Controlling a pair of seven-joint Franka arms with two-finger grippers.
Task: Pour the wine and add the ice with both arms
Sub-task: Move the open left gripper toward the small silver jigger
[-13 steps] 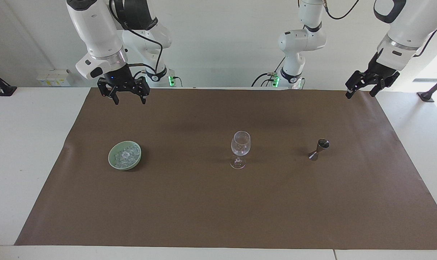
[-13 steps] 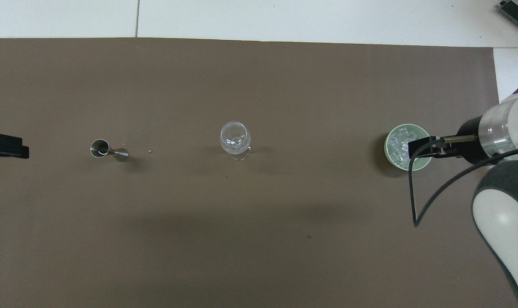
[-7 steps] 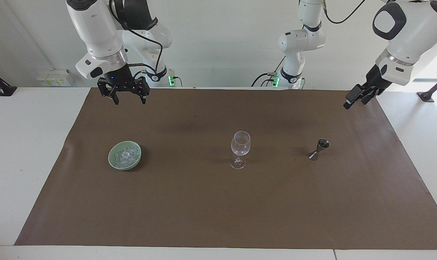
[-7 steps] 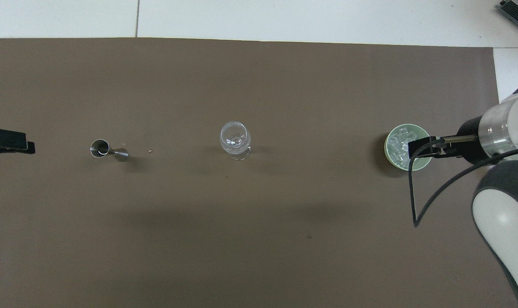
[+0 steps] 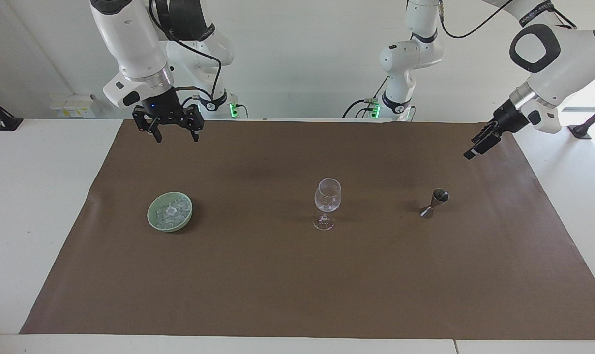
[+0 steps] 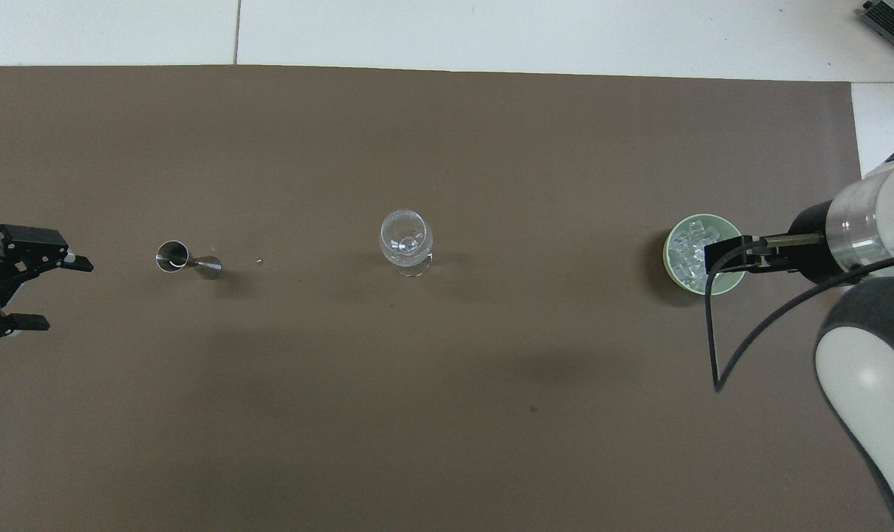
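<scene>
The metal jigger (image 6: pixel 191 260) will turn out empty and leave the wine glass clear when the robot pours, since only shaded metal shows inside the jigger's open top (image 6: pixel 173 256).
A clear stemmed wine glass (image 5: pixel 327 201) (image 6: pixel 406 242) stands upright mid-mat. Toward the right arm's end sits a pale green bowl (image 5: pixel 152 219) (image 6: pixel 669 258) holding several ice cubes (image 5: pixel 172 210) (image 6: pixel 689 247). A small metal jigger (image 5: pixel 435 202) (image 6: pixel 185 258) stands toward the left arm's end. Wine itself is out of view. My right gripper (image 5: pixel 176 138) (image 6: pixel 726 255) hangs open and empty high in the air, over the bowl's rim as seen from above. My left gripper (image 5: pixel 478 148) (image 6: pixel 57 292) is open and empty in the air, over the mat beside the jigger.
A brown mat (image 5: pixel 297 285) covers most of the white table (image 5: pixel 42 196). A tiny pale crumb (image 6: pixel 259 260) lies on the mat between the jigger and the glass. A black cable (image 6: pixel 713 325) loops down from the right arm.
The left gripper has come down and swung in over the mat toward the jigger, turning so both fingers show from above. The right arm has not moved.
</scene>
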